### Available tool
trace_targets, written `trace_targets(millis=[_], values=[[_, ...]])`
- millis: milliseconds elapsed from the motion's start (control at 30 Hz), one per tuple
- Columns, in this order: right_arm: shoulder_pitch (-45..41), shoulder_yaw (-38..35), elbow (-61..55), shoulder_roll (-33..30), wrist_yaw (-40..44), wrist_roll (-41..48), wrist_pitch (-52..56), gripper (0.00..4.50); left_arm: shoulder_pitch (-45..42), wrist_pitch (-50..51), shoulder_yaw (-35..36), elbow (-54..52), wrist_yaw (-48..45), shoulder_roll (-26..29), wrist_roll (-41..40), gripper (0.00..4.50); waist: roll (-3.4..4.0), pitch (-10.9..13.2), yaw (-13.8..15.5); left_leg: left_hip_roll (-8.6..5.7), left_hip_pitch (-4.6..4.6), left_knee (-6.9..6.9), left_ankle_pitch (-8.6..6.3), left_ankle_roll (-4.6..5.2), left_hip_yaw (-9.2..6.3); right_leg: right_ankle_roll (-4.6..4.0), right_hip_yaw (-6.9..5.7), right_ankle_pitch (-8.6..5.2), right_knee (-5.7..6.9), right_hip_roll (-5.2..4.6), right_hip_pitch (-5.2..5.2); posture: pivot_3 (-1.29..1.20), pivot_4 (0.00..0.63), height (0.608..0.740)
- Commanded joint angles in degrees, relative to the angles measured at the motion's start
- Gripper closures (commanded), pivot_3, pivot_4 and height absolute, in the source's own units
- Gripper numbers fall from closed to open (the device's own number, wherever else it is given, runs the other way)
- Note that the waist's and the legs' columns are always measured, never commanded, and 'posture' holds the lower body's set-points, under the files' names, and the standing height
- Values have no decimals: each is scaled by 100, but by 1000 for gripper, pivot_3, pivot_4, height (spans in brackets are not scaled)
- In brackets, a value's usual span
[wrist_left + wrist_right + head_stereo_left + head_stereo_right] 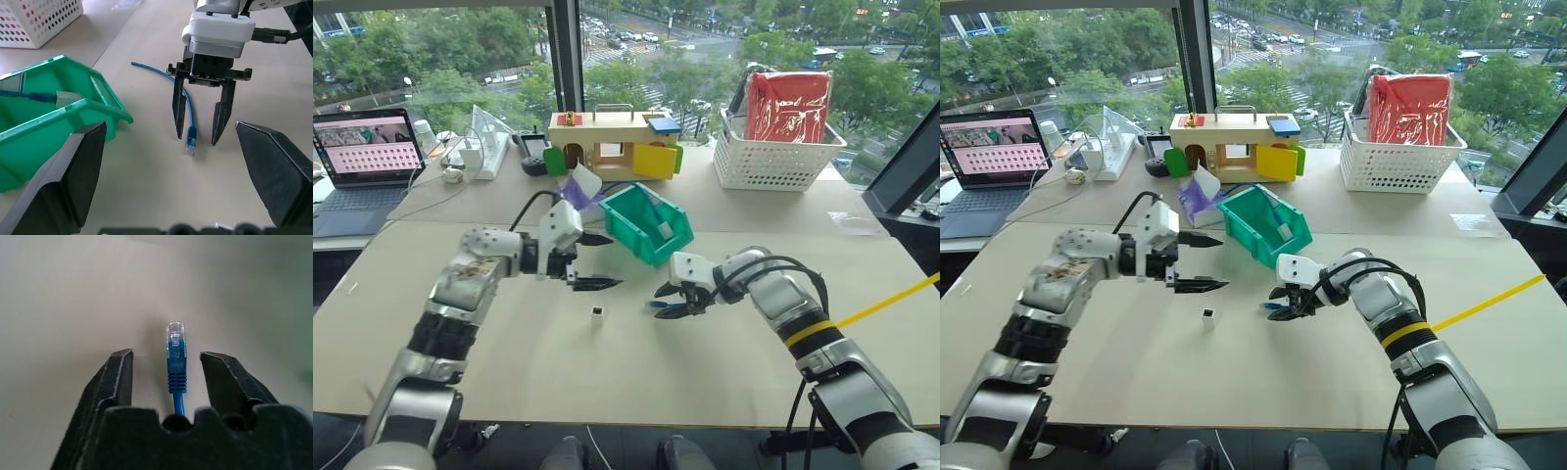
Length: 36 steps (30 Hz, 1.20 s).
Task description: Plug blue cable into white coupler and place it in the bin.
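Note:
Next, my left gripper raises the blue cable [178,404] by the clear plug [175,334] so my right gripper can take it crosswise, as it runs back under my right gripper's palm.
The white coupler [597,314] stands alone on the tan table, just below and in front of my left gripper [613,261], which hovers open and empty. To its right my right gripper [664,301] is low over the table with its fingers apart. The blue cable [185,105] lies on the table between those fingers, its clear plug [176,340] pointing out past the tips and touching neither finger. The rest of the cable trails back under that hand. The teal bin [651,250] sits tilted just behind both grippers.
Inside the bin lie another blue cord [24,95] and a small pale block [64,98]. Behind it stand a wooden box with coloured doors [612,142] and a white lattice basket [773,157]. A laptop [362,166] sits far left. A yellow strip [891,299] crosses the right edge.

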Motion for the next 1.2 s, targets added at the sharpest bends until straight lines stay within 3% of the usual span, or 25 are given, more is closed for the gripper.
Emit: trace_targets(millis=[33, 100, 367, 500, 767, 900, 1200], values=[[-42, -574, -880, -366, 40, 388, 610, 397, -354, -234, -389, 218, -41, -341, 284, 0, 0, 0, -1, -1, -1, -1, 0, 0, -1, 0, 0, 0, -2, 0, -1, 0, 150, 730], [80, -747, -1314, -573, 19, 501, 899, 71, -450, -232, -554, 320, -121, -474, 394, 0, 2, 1, 2, -1, -5, -2, 0, 1, -2, 1, 0, 0, -3, -1, -3, 0, 150, 730], [1158, -1895, -3489, -1671, -372, 1131, 2657, 71, -735, -745, -1403, 1264, -366, -731, 1304, 0, 1, 1, 7, -2, -5, -5, -2, 2, -9, 0, -1, -2, -4, 0, -3, 0, 150, 730], [1665, -2580, -4192, -1895, -908, 1370, 3294, 71, -971, -847, -1546, 1972, -264, -1108, 1576, 0, -1, 2, 14, -10, -8, 1, -2, 2, -17, 2, -1, -3, -6, -4, -1, 0, 150, 730], [2323, -3211, -4921, -2188, -1424, 1774, 3891, 71, -1227, -1119, -1646, 2860, -315, -1488, 1968, 0, -3, 4, 30, -16, -12, 1, -2, 2, -30, 5, -2, -5, -9, -4, 0, 0, 150, 730], [2410, -3301, -4957, -2274, -1624, 1885, 3944, 0, -1221, -1202, -1656, 3127, -270, -1562, 2134, 1124, -3, 4, 28, -16, -12, 0, -2, 3, -36, 5, -3, -5, -10, -3, 2, 0, 150, 730], [2843, -3437, -5181, -2236, -1890, 2367, 4437, 0, -1129, -1080, -1531, 3019, -452, -1682, 2028, 4103, -4, 4, 48, -24, -10, 2, -2, 3, -62, 12, -9, -10, -16, -3, 21, 0, 150, 730]])
